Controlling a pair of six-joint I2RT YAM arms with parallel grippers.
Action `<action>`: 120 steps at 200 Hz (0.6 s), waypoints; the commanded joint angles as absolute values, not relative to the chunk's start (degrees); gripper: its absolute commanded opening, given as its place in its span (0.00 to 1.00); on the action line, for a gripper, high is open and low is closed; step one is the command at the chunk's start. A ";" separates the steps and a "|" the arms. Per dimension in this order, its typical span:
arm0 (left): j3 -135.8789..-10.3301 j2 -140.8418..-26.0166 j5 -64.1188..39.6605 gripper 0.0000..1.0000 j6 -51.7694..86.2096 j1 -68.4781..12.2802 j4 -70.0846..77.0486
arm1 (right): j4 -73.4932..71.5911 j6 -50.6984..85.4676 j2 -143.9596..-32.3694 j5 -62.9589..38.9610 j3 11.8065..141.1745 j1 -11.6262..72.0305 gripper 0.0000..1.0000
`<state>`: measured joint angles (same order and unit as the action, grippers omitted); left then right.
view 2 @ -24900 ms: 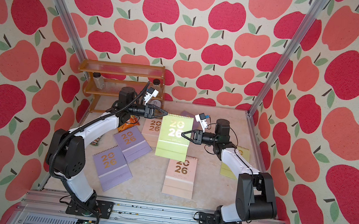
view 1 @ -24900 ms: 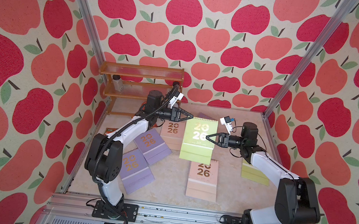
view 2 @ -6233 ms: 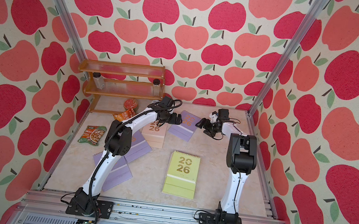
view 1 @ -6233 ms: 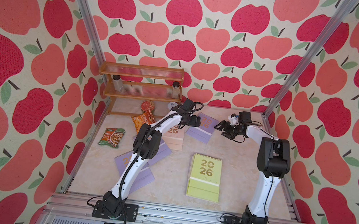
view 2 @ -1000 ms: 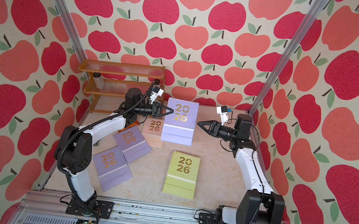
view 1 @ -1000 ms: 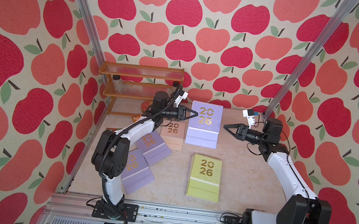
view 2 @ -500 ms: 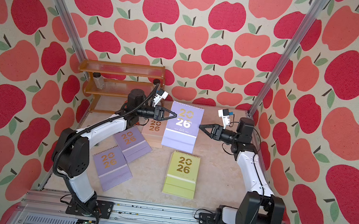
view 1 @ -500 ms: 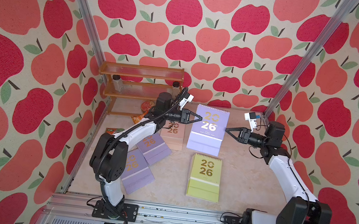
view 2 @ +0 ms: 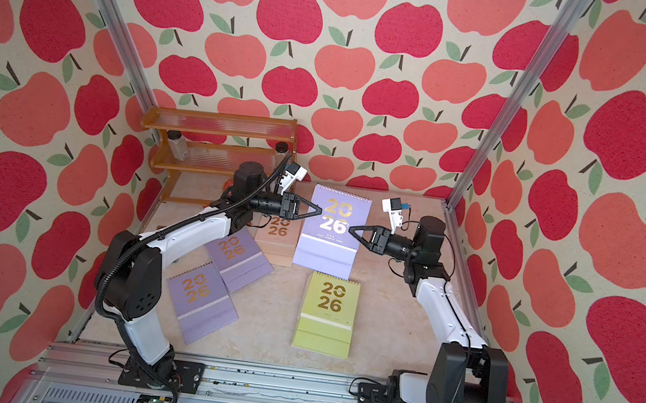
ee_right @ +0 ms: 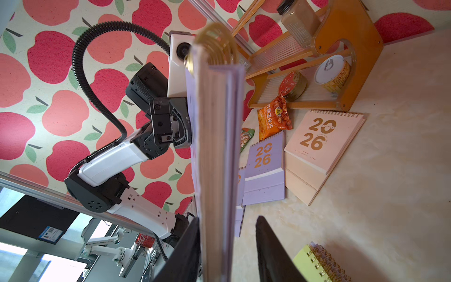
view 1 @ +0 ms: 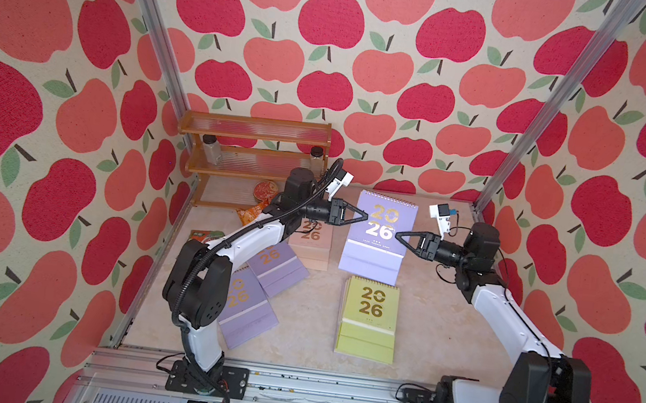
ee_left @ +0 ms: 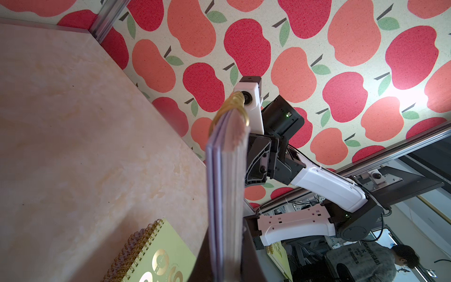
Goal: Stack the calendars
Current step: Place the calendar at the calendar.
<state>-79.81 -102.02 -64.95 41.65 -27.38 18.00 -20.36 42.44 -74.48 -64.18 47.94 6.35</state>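
Note:
The yellow-green calendar (view 1: 368, 320) lies nearer my right gripper, so my left gripper should hand over the lilac calendar by its free edge (view 1: 412, 220) before I stack it.
A lilac calendar (view 1: 378, 234) (view 2: 330, 228) hangs in the air above the table's back middle. My left gripper (view 1: 365, 217) (view 2: 319, 211) is shut on its left edge, seen end-on in the left wrist view (ee_left: 225, 183). My right gripper (view 1: 397, 234) (ee_right: 227, 219) straddles its right edge (ee_right: 217, 146); one finger lies against it, the other finger (ee_right: 271, 249) stands apart. In front lies a yellow-green calendar (view 1: 369, 319) (ee_left: 156, 254). A pink calendar (view 1: 310, 238) (ee_right: 319, 146) and two lilac ones (view 1: 275, 266) (view 1: 245, 310) lie to the left.
A wooden shelf (view 1: 252, 152) with jars and cans stands at the back left. Snack packets (view 1: 248, 214) (view 1: 204, 234) lie near it by the left wall. Apple-patterned walls close in the table on three sides.
The held lilac calendar has come up off the table with my left gripper. My right gripper has reached its right edge and narrowed its jaws around it.

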 commanded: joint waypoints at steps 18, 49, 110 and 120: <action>-80.18 -102.07 -66.09 0.01 42.69 -27.95 22.40 | -28.11 47.30 -74.21 -62.84 46.94 7.13 0.20; -79.89 -102.34 -65.75 0.11 42.89 -27.95 22.93 | -30.75 49.50 -74.62 -63.30 46.37 7.65 0.00; -79.44 -99.63 -65.14 0.84 39.95 -24.96 18.57 | -13.05 43.62 -71.76 -63.94 47.96 6.55 0.00; -79.31 -98.61 -64.82 0.86 38.35 -24.15 16.31 | -6.15 41.08 -70.84 -64.09 48.70 5.72 0.00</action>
